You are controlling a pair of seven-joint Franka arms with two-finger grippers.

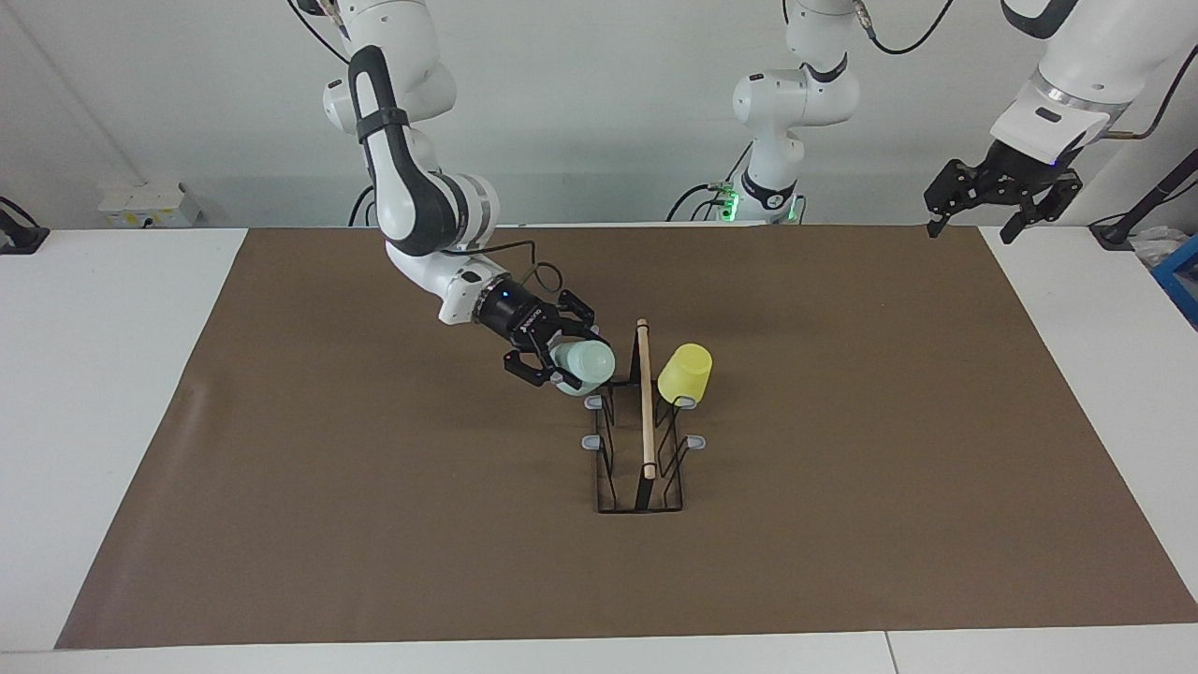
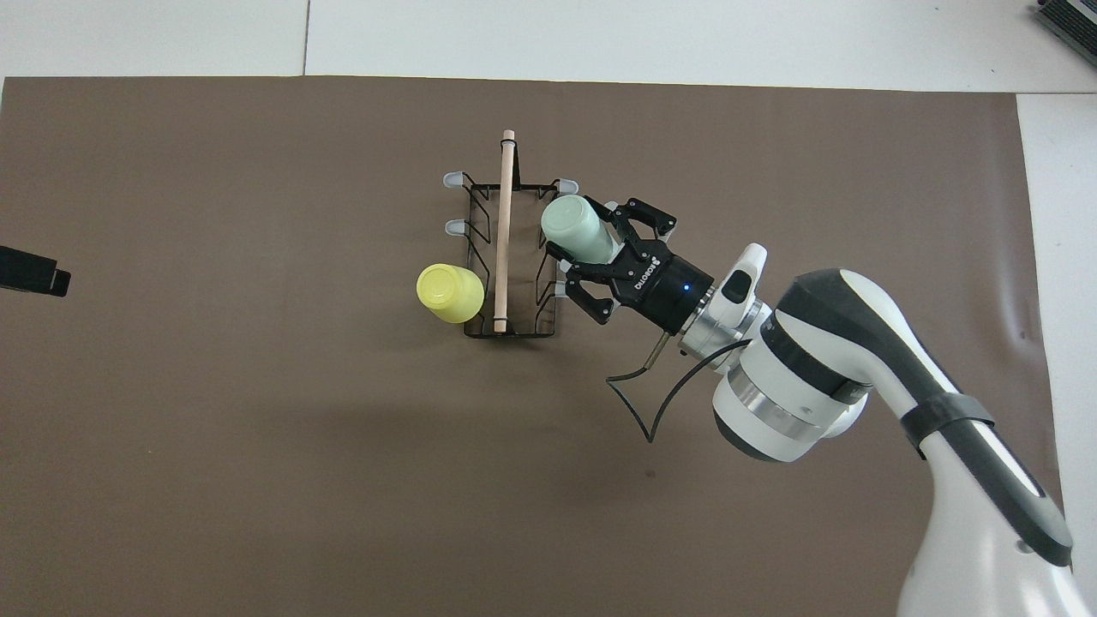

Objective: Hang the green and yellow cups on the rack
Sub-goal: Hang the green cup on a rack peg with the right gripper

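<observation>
The robot's right gripper is holding the green cup [image 2: 577, 228] out by the middle peg, beyond the peg [image 2: 560, 289] opposite the yellow cup, so it should move the cup back onto that peg.
The rack [image 1: 644, 402] [image 2: 505, 223], black wire with a wooden rod on top, stands mid-table on the brown mat. The yellow cup [image 1: 685, 373] [image 2: 449, 292] sits upside down on a peg on the left arm's side of the rack, at the end nearer the robots. My right gripper [image 1: 573, 354] [image 2: 591, 236] is shut on the mint green cup [image 1: 590, 360] [image 2: 566, 221] and holds it tilted, bottom uppermost, over the pegs on the right arm's side. Whether the cup touches a peg I cannot tell. My left gripper [image 1: 971, 229] waits, open, above the mat's corner.
Several grey-tipped pegs [image 1: 593, 441] on the rack carry nothing. The brown mat [image 1: 374, 524] covers most of the white table. A third robot base [image 1: 772, 187] stands at the robots' edge of the table.
</observation>
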